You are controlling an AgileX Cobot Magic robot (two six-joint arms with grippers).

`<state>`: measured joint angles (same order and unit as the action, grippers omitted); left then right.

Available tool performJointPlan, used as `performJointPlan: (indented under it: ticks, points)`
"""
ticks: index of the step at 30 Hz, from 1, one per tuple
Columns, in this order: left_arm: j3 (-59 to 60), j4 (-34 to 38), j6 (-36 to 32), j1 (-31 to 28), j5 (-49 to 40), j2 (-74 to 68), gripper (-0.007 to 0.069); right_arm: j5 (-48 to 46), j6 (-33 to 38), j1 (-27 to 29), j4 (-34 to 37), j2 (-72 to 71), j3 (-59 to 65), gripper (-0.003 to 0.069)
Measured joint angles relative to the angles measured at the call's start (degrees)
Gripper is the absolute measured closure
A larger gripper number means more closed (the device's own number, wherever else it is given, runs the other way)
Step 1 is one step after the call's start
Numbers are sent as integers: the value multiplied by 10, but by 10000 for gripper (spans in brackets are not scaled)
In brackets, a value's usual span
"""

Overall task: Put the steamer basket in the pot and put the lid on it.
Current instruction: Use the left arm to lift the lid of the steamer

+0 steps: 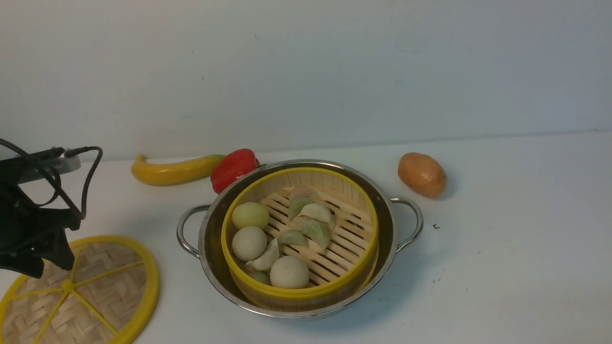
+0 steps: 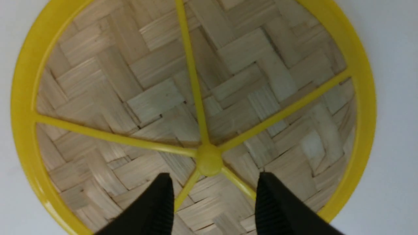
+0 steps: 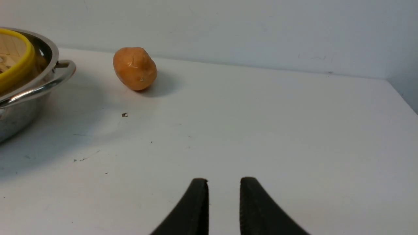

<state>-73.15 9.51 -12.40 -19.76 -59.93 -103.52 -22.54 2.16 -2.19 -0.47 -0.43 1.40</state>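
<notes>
I expect the lid (image 1: 68, 284) to cover the basket inside the pot when I lower it, because the lid looks about as wide as the steamer basket's yellow rim (image 1: 302, 292).
The shiny steel pot (image 1: 213, 229) stands mid-table with the steamer basket (image 1: 299, 292) sitting inside it, buns and dumplings on its slatted floor. The lid (image 1: 95, 286), a flat woven disc with a yellow rim and spokes, lies on the table at the front left. My left arm (image 1: 28, 229) hangs over it. In the left wrist view my left gripper (image 2: 214, 182) is open just above the lid (image 2: 130, 81), its fingers either side of the central hub (image 2: 209, 160). My right gripper (image 3: 224, 181) is open and empty over bare table, to the right of the pot (image 3: 23, 94).
A banana (image 1: 172, 171) and a red pepper (image 1: 234, 168) lie behind the pot on the left. A potato (image 1: 422, 174) sits behind it on the right. The wall runs close behind them. The table's right edge (image 3: 401, 94) shows in the right wrist view.
</notes>
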Motion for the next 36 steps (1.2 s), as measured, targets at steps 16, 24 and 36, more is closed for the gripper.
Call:
performJointPlan:
  ticks: [16,24,36]
  points:
    - [-1,-47,30,49,4,-25,299,0,0,0,0,0,0,508]
    - [-1,-66,42,50,5,-46,299,0,0,0,0,0,0,498]
    - [-1,-84,61,50,16,-46,299,0,0,0,0,0,0,489]
